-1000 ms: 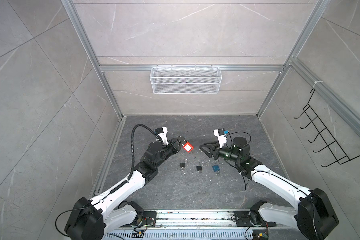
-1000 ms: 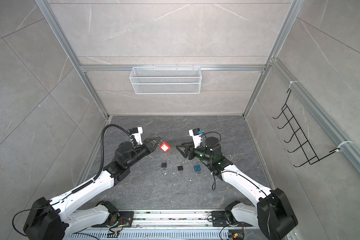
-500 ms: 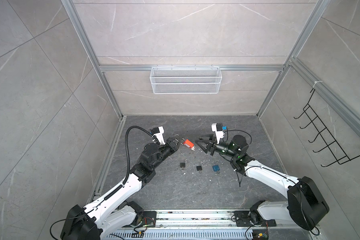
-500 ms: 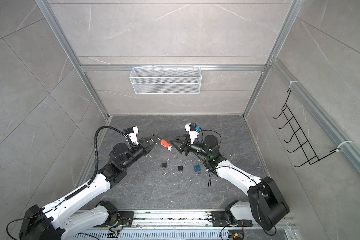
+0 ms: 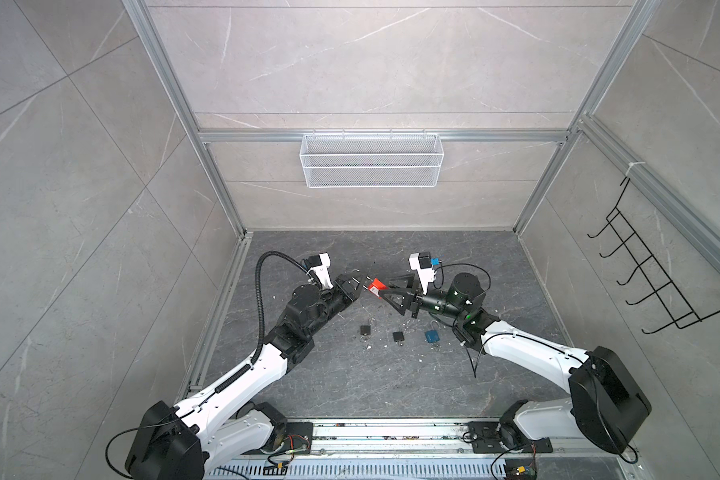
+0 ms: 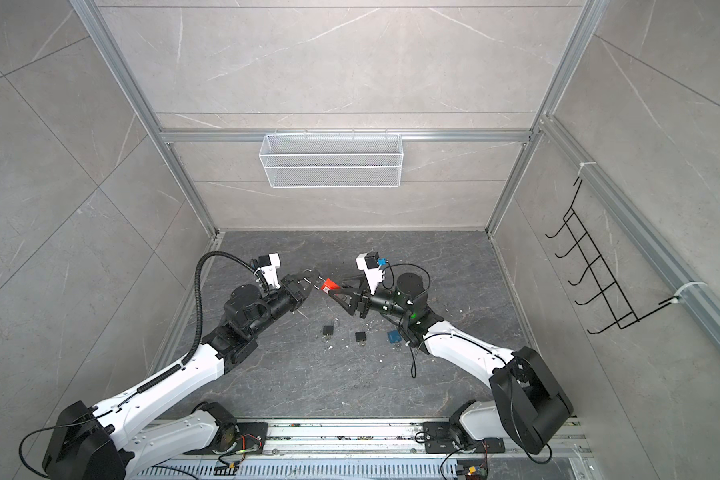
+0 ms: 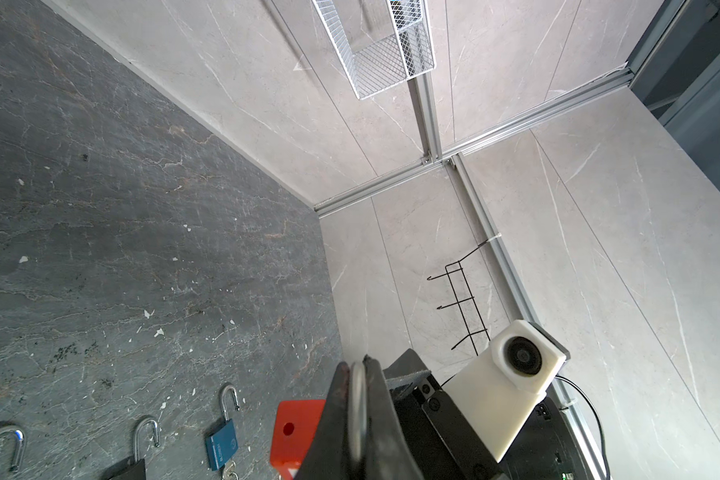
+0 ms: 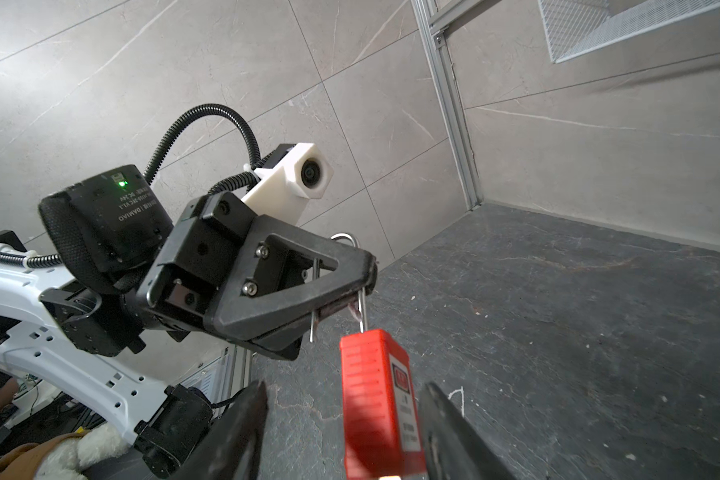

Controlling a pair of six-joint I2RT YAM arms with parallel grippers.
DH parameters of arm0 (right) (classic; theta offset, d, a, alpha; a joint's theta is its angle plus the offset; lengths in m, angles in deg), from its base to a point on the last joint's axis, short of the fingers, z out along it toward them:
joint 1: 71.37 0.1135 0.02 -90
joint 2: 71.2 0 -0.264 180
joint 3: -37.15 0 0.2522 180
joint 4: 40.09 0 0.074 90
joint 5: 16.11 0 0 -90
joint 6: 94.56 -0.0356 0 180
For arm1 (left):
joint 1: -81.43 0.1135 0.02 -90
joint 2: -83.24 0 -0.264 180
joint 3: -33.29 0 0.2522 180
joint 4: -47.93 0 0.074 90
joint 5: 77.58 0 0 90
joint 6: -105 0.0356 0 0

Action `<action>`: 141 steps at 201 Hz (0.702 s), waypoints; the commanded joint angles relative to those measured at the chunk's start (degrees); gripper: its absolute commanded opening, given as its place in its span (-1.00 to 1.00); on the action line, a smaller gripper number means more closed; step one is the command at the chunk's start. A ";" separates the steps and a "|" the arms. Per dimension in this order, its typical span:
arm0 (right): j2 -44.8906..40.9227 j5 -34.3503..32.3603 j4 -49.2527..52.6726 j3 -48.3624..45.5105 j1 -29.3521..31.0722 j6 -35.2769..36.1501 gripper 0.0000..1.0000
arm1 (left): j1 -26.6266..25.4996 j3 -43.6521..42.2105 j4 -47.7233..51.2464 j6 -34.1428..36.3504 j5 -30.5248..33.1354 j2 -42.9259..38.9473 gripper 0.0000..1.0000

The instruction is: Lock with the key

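The robot's left gripper is holding the red padlock by its open shackle [image 5: 366, 281], so the robot's right gripper needs to hold the red body [image 5: 376, 286] while the left gripper shifts onto it.
A red padlock [image 8: 377, 399] hangs above the floor between the two arms, its shackle [image 8: 363, 307] open with one leg free. My left gripper [image 7: 357, 365] is shut on the shackle, seen in both top views [image 5: 356, 286] [image 6: 312, 280]. The right gripper [image 8: 344, 388] is open, one finger on each side of the red body [image 5: 376, 286], with a clear gap on one side. The padlock's lower end is cut off by the frame. I cannot tell whether a key sits in it.
Two black padlocks [image 5: 365, 330] [image 5: 398, 336] and a blue padlock [image 5: 432, 336] lie on the dark floor below, shackles open, small keys at their bases. A white wire basket [image 5: 371, 166] hangs on the back wall. A black hook rack [image 5: 657, 278] is on the right wall.
The left gripper has turned the red padlock from face-on to edge-on and lifted it slightly. The right gripper has moved left until its fingers flank the padlock body.
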 commanded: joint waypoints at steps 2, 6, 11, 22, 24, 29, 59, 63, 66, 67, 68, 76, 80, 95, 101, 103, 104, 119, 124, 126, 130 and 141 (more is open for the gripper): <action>1.64 -0.86 2.50 2.00 0.70 1.66 0.12 | 0.23 1.32 -5.92 -0.90 -0.57 -0.64 -1.00; 1.75 -0.98 2.59 2.08 0.71 1.66 0.10 | 0.23 1.30 -5.97 -0.86 -0.62 -0.65 -1.00; 1.99 -1.00 2.64 2.19 0.80 1.66 0.07 | 0.24 1.30 -6.06 -0.81 -0.73 -0.74 -1.00; 2.33 -1.40 2.62 2.53 0.79 1.48 0.01 | 0.24 1.31 -5.94 -0.69 -0.90 -0.78 -1.00; 2.42 -1.46 2.59 2.58 0.79 1.40 -0.02 | 0.24 1.32 -5.93 -0.69 -0.89 -0.75 -1.00; 2.56 -1.55 2.45 2.72 0.88 1.16 -0.07 | 0.24 1.28 -6.01 -0.64 -0.98 -0.74 -1.00; 3.15 -1.58 1.16 3.01 0.79 -0.29 -0.39 | 0.19 1.10 -6.06 -0.64 -1.19 -0.89 -1.00; 3.16 -1.50 1.08 3.09 0.84 -0.47 -0.45 | 0.23 1.06 -6.04 -0.64 -1.15 -0.89 -1.00; 3.22 -1.46 1.02 3.10 0.86 -0.60 -0.51 | 0.31 0.97 -6.06 -0.56 -1.22 -0.99 -1.00; 3.24 -1.43 0.99 3.05 0.82 -0.57 -0.52 | 0.27 0.97 -6.04 -0.55 -1.23 -1.00 -1.00; 3.24 -1.41 0.98 3.03 0.94 -0.60 -0.55 | 0.26 0.97 -6.03 -0.55 -1.18 -0.96 -1.00; 3.33 -1.20 0.80 3.01 0.82 -1.03 -0.71 | 0.24 0.80 -6.07 -0.55 -1.09 -1.06 -1.00; 3.38 -1.21 0.79 3.01 0.93 -1.18 -0.78 | 0.37 0.71 -6.02 -0.54 -1.10 -1.15 -1.00; 3.36 -1.06 0.25 2.70 0.81 -1.79 -0.98 | 0.56 0.63 -6.03 -0.21 -1.29 -1.19 -1.00; 3.33 -1.03 -0.18 2.51 0.84 -2.21 -1.00 | 0.59 0.54 -6.15 0.07 -1.60 -1.17 -1.00; 3.33 -0.99 -0.26 2.44 0.82 -2.34 -1.00 | 0.59 0.53 -6.21 0.20 -1.63 -1.09 -1.00; 3.33 -1.02 -0.26 2.46 0.85 -2.36 -1.00 | 0.59 0.48 -6.25 0.31 -1.69 -1.09 -1.00; 3.09 -1.53 0.02 2.39 0.83 -4.04 -1.00 | 1.15 0.28 -6.18 2.31 -3.34 -1.05 -1.00; 3.01 -1.83 0.35 2.37 0.79 -4.76 -1.00 | 1.55 0.36 -5.92 3.60 -4.60 -1.00 -1.00; 2.94 -1.94 0.57 2.39 0.81 -5.07 -1.00 | 1.89 0.40 -5.75 4.24 -5.19 -1.00 -1.00; 2.80 -2.10 1.19 2.54 0.75 -5.63 -1.00 | 2.52 0.58 -5.19 5.47 -6.66 -0.88 -1.00; 2.25 -2.27 4.30 3.09 0.75 -6.66 -1.00 | 4.07 1.17 -3.11 9.22 -10.22 -0.74 -0.46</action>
